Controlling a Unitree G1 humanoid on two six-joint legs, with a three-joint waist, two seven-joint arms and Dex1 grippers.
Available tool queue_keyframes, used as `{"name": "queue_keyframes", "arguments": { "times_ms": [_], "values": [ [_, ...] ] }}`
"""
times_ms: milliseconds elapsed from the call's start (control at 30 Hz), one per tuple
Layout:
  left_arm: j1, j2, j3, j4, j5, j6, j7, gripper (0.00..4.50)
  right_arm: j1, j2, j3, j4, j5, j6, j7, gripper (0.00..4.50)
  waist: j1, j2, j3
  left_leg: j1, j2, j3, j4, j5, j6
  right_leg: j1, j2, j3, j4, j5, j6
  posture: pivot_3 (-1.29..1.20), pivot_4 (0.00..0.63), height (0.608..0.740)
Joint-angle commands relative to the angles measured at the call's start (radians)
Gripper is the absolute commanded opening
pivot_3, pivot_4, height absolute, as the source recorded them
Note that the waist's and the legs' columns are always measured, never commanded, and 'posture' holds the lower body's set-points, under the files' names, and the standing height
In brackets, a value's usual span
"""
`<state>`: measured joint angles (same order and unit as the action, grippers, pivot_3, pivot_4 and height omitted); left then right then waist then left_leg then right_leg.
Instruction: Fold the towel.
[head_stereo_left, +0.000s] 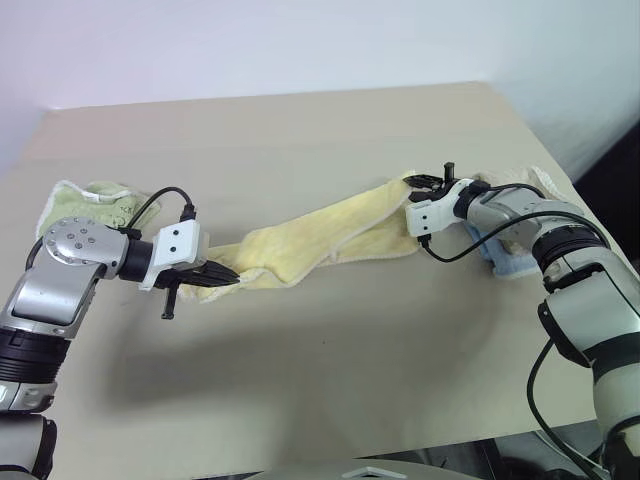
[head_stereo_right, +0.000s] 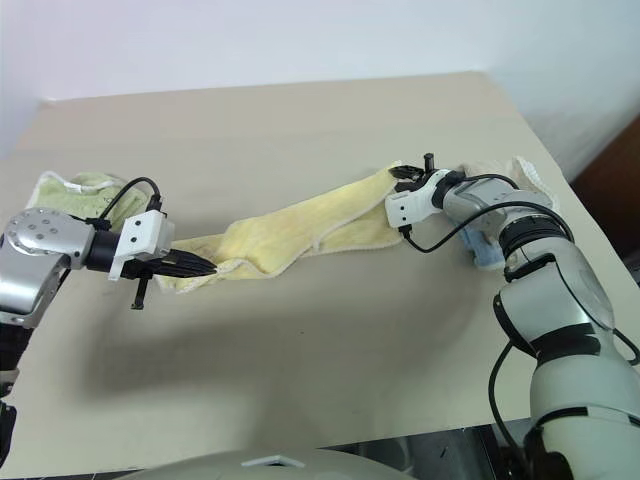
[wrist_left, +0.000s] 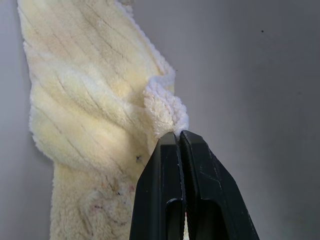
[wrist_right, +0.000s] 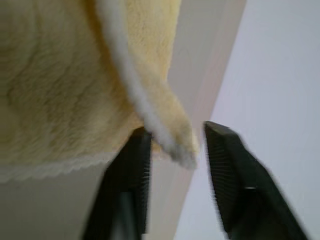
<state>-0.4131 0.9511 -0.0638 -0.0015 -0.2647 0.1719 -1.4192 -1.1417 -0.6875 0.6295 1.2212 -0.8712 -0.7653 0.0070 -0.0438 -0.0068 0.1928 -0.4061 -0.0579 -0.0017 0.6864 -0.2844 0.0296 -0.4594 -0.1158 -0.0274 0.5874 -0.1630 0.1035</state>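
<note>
My right gripper should close on the towel's far corner (head_stereo_left: 401, 182) before both grippers lift and pull the towel tight, because the pale yellow towel slants as a twisted band (head_stereo_left: 310, 242).
The pale yellow towel (head_stereo_left: 320, 235) stretches as a twisted band across the middle of the table (head_stereo_left: 300, 130). My left gripper (head_stereo_left: 228, 278) is shut on its near-left corner; in the left wrist view the white edging (wrist_left: 167, 107) bunches out of the closed fingertips (wrist_left: 170, 145). My right gripper (head_stereo_left: 425, 182) is at the towel's far-right corner. In the right wrist view its fingers (wrist_right: 135, 150) stand apart, and the edged corner (wrist_right: 172, 135) hangs between them, against one finger and clear of the other.
A green folded towel (head_stereo_left: 95, 205) lies at the table's left, behind my left arm. A tan-beige towel (head_stereo_left: 520, 178) and a light blue cloth (head_stereo_left: 505, 263) lie under my right forearm near the right edge. Bare tabletop runs along the front.
</note>
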Motion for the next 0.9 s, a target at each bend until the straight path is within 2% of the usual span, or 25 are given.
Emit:
{"name": "queue_keyframes", "arguments": {
  "times_ms": [33,267,433,533,633,733,900],
  "values": [
    [-0.015,0.011,0.021,-0.001,-0.008,-0.003,0.002,0.0,-0.021,-0.025,-0.012,-0.004,0.009,-0.004,-0.02,0.06,-0.002,0.0,0.0,0.0,0.0,0.0,0.0,0.0,0.0,0.0,0.0,0.0,0.0,0.0,0.0,0.0,0.15,0.728],
    [-0.039,0.009,0.053,0.043,-0.011,0.002,0.041,0.0,0.013,-0.056,-0.045,-0.033,0.049,-0.02,0.004,0.02,-0.002,0.0,0.0,0.002,0.0,0.0,-0.001,-0.001,0.003,0.0,0.0,0.001,0.003,0.0,0.0,0.0,0.15,0.728],
    [-0.093,-0.034,0.147,0.11,-0.044,0.032,0.173,0.0,0.038,-0.078,-0.123,-0.094,0.148,-0.018,0.051,0.02,-0.001,0.0,0.0,0.002,0.0,0.0,-0.001,-0.001,0.002,0.0,0.0,0.001,0.005,0.0,0.0,0.0,0.15,0.728],
    [-0.199,-0.107,0.258,0.219,-0.077,0.075,0.364,0.0,0.052,-0.097,-0.239,-0.139,0.297,0.028,0.161,0.02,0.002,0.0,0.0,0.003,0.0,-0.001,0.0,-0.001,0.002,0.001,0.0,0.001,0.005,0.0,0.0,0.0,0.15,0.728],
    [-0.309,-0.147,0.281,0.351,-0.029,0.039,0.503,0.0,0.036,-0.106,-0.331,-0.165,0.411,0.096,0.267,0.02,0.002,0.0,0.0,0.004,0.0,-0.001,0.0,-0.001,0.002,0.002,0.0,0.001,0.006,0.0,0.0,0.0,0.15,0.728],
    [-0.424,-0.179,0.275,0.474,-0.003,0.012,0.583,0.0,0.006,-0.107,-0.381,-0.172,0.463,0.151,0.333,0.02,0.002,0.0,0.0,0.006,0.0,-0.001,0.0,-0.001,0.002,0.004,0.0,0.001,0.006,0.0,0.0,0.0,0.15,0.728],
    [-0.652,-0.221,0.274,0.706,0.027,-0.074,0.667,0.0,-0.129,-0.105,-0.433,-0.13,0.506,0.236,0.368,0.02,-0.001,-0.001,0.0,0.009,0.0,0.0,0.0,-0.001,0.002,0.007,0.0,0.001,0.006,0.0,0.0,0.0,0.15,0.728]
  ]
}}
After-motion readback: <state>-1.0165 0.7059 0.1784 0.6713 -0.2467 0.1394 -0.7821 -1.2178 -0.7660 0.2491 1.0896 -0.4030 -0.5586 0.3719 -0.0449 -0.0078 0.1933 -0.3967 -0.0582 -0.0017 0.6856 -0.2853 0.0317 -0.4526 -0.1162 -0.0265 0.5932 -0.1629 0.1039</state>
